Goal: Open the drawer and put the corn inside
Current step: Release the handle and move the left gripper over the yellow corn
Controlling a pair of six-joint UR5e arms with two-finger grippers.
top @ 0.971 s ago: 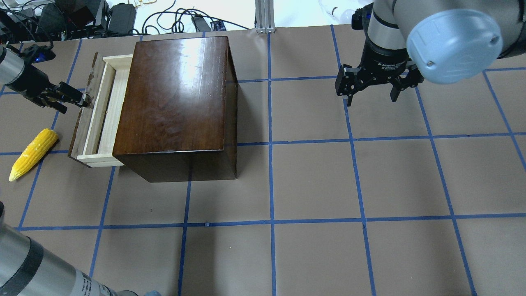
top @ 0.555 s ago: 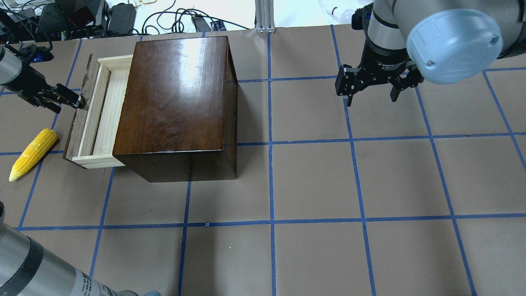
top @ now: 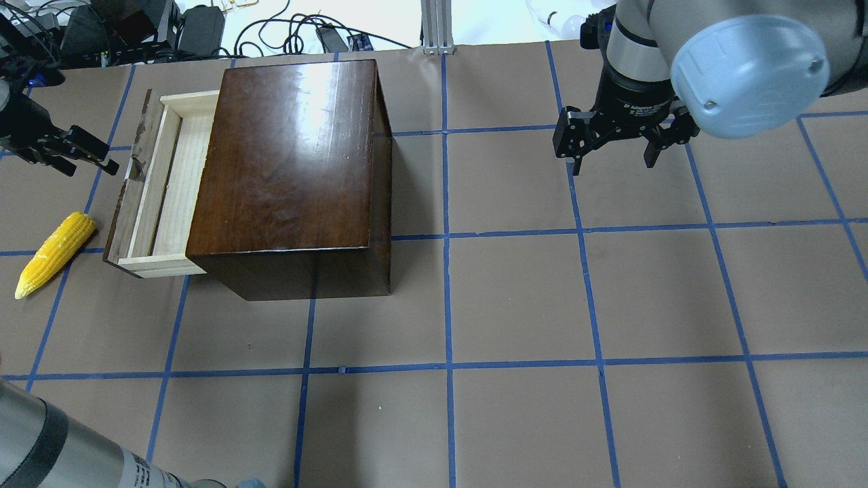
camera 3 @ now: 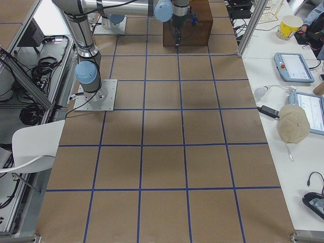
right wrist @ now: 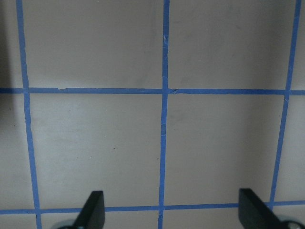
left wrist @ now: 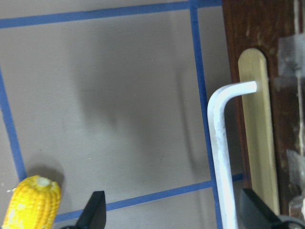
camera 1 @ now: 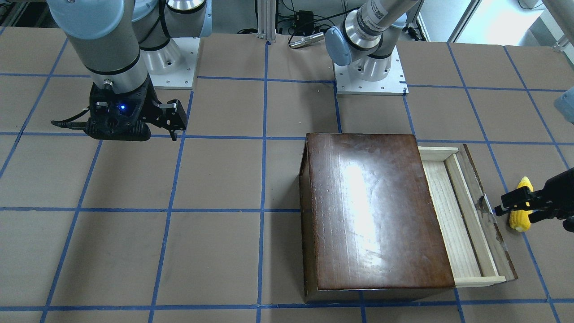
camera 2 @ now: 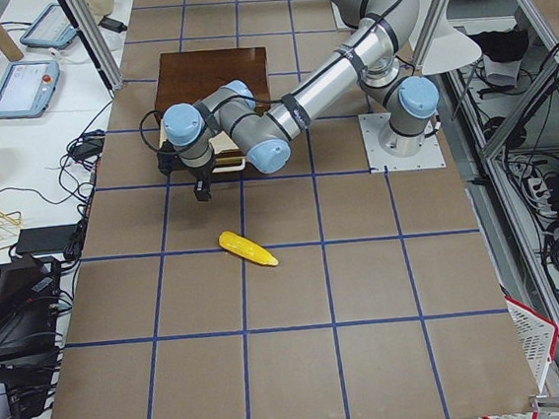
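The yellow corn (camera 1: 520,220) will lie flat inside when I lower it lengthwise, because the drawer's open gap (camera 1: 453,215) is longer and wider than the corn.
The drawer (top: 173,177) of pale wood stands pulled out of the left side of the glossy dark-brown box (top: 291,169); it also shows in the front-facing view (camera 1: 453,215). Its whitish handle (left wrist: 220,143) is free. My left gripper (top: 102,159) is open and empty, a short way left of the drawer front, apart from it. The yellow corn (top: 54,252) lies on the table left of the drawer, and shows in the left wrist view (left wrist: 31,202) and the front-facing view (camera 1: 522,217). My right gripper (top: 614,159) is open and empty, held above the table at the far right.
The table is brown paper with a grid of blue tape (top: 447,366). Cables and power bricks (top: 196,30) lie past the far edge. An aluminium post (top: 437,27) stands at the back middle. The arm bases (camera 1: 370,72) sit at the robot side.
The drawer slid out further to the left. My left gripper then came off the handle, still open, and drew back to the left. The right arm and the corn have not moved.
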